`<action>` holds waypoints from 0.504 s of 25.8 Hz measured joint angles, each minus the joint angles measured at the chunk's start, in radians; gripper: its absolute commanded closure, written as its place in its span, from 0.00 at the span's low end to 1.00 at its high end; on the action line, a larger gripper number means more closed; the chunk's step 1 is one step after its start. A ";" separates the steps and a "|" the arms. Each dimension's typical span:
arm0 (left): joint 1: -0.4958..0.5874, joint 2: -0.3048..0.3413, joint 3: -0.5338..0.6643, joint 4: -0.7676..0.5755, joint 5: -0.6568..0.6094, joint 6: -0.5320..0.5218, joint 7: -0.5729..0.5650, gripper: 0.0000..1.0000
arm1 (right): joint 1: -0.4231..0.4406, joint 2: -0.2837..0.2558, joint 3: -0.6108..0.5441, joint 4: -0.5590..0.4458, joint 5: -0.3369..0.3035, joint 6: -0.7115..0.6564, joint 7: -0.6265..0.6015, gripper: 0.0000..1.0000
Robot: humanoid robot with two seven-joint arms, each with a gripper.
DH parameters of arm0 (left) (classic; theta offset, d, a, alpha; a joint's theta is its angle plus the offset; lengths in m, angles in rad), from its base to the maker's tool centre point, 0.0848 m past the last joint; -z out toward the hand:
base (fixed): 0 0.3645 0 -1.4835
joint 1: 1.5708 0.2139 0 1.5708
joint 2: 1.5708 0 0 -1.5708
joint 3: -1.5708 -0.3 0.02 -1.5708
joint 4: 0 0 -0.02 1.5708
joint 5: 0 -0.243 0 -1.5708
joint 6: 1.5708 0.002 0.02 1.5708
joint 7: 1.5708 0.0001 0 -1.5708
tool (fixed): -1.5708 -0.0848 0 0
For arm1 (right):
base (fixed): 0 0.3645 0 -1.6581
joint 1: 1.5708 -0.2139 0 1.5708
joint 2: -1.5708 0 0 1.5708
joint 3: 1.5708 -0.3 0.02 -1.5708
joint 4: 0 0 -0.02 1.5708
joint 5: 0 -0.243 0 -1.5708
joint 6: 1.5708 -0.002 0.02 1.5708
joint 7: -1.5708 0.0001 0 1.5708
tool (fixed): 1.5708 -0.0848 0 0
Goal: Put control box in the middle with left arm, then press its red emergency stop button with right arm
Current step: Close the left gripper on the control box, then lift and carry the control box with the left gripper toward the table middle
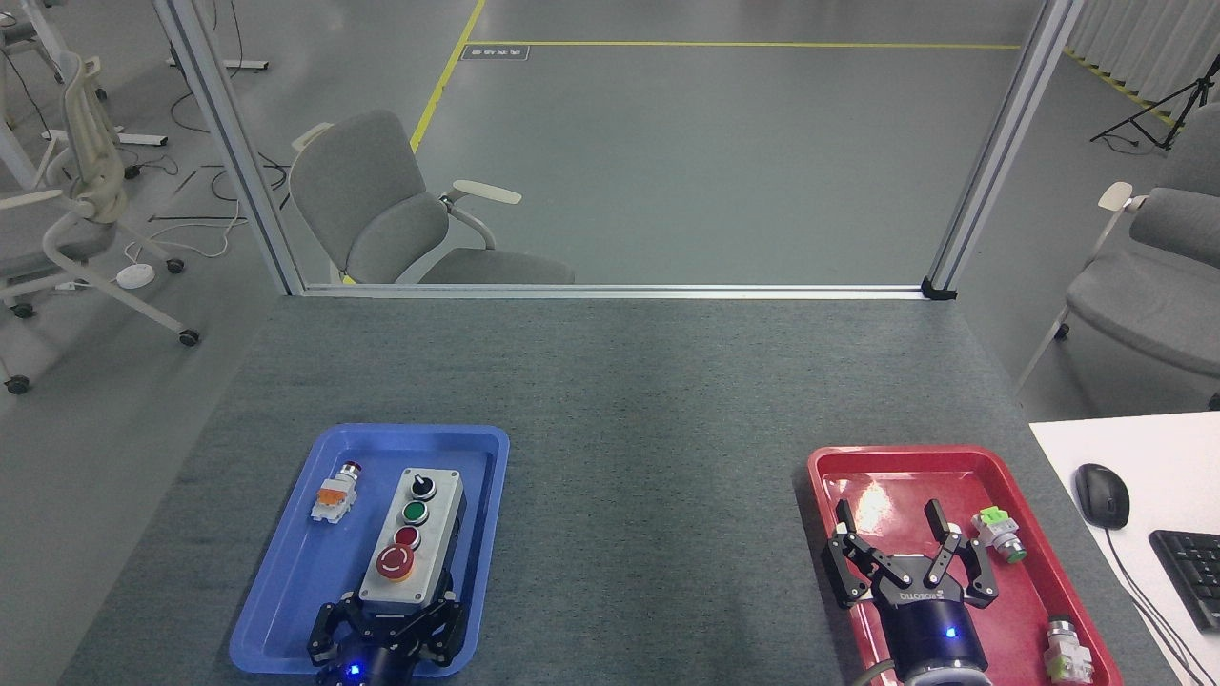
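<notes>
The blue tray's bottom [310, 572] is clear of cords around the control box [414, 533]. The control box will come loose right away when I lift it.
The control box [416, 534] lies lengthwise in the blue tray [381, 433], light grey with a row of buttons. Its red emergency stop button [395, 563] is the nearest in the row. My left gripper [396, 612] is at the box's near end, open, with one finger on each side of that end; whether they touch it is unclear. My right gripper [889, 519] hangs open over the red tray [896, 457], holding nothing. The middle [648, 534] of the dark grey tabletop lies between the two trays.
A small white-and-orange push-button part [334, 495] lies in the blue tray left of the box. Two small parts [999, 532] [1066, 653] lie in the red tray. A mouse [1102, 495] and keyboard [1191, 572] sit on a white desk at right.
</notes>
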 measured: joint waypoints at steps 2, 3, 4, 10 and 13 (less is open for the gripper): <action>-0.009 0.001 0.000 0.016 -0.001 0.000 0.003 0.01 | 0.000 0.003 0.000 0.000 0.006 0.000 0.000 0.02; -0.013 0.002 0.000 0.022 -0.001 0.001 0.004 0.01 | 0.000 0.006 -0.001 0.000 0.015 0.000 0.000 0.02; -0.018 0.003 -0.001 0.027 -0.002 0.001 0.007 0.01 | 0.000 0.008 -0.002 0.000 0.024 0.000 0.000 0.02; -0.034 0.009 -0.001 0.040 -0.007 0.001 0.010 0.23 | 0.019 0.041 -0.027 -0.006 0.086 -0.012 0.001 0.02; -0.039 0.015 -0.001 0.046 -0.010 -0.002 0.015 0.40 | 0.025 0.047 -0.038 -0.007 0.097 -0.025 0.001 0.02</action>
